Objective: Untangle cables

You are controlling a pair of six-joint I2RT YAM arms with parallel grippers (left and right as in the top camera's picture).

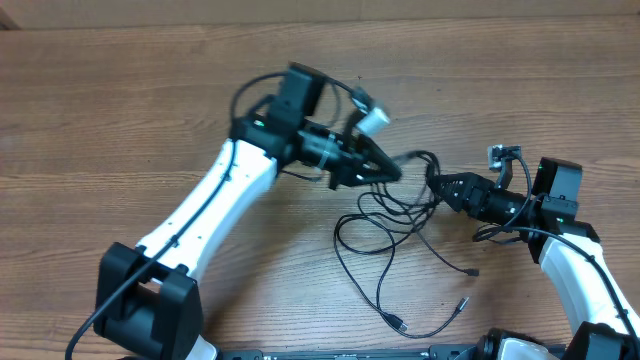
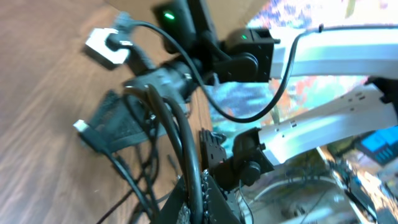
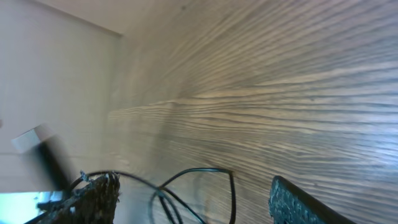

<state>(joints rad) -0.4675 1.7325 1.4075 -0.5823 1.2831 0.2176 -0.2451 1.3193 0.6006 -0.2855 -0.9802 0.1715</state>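
Observation:
The cable loops [image 1: 396,212] are bunched up near my right gripper, so my left gripper should raise its piece of cable clear and spread the tangle over the open wood [image 1: 392,88] behind.
The cables [image 1: 385,225] lie as a tangle of thin black loops on the wooden table, between my two grippers. Loose plug ends trail toward the front [image 1: 400,325], [image 1: 462,300]. My left gripper [image 1: 392,172] points right at the top of the tangle. In the left wrist view it [image 2: 202,208] is shut on a black cable strand [image 2: 186,143] that runs up out of the jaws. My right gripper [image 1: 435,183] faces it from the right. In the right wrist view its fingers [image 3: 193,208] are wide apart, with a thin cable loop [image 3: 231,186] between them.
The wooden table [image 1: 150,110] extends far to the left and back. A black bar [image 1: 350,353] runs along the front edge. The two arms' thicker wrist cables and white connectors [image 1: 372,118], [image 1: 500,155] hang near the grippers. The grippers are close together.

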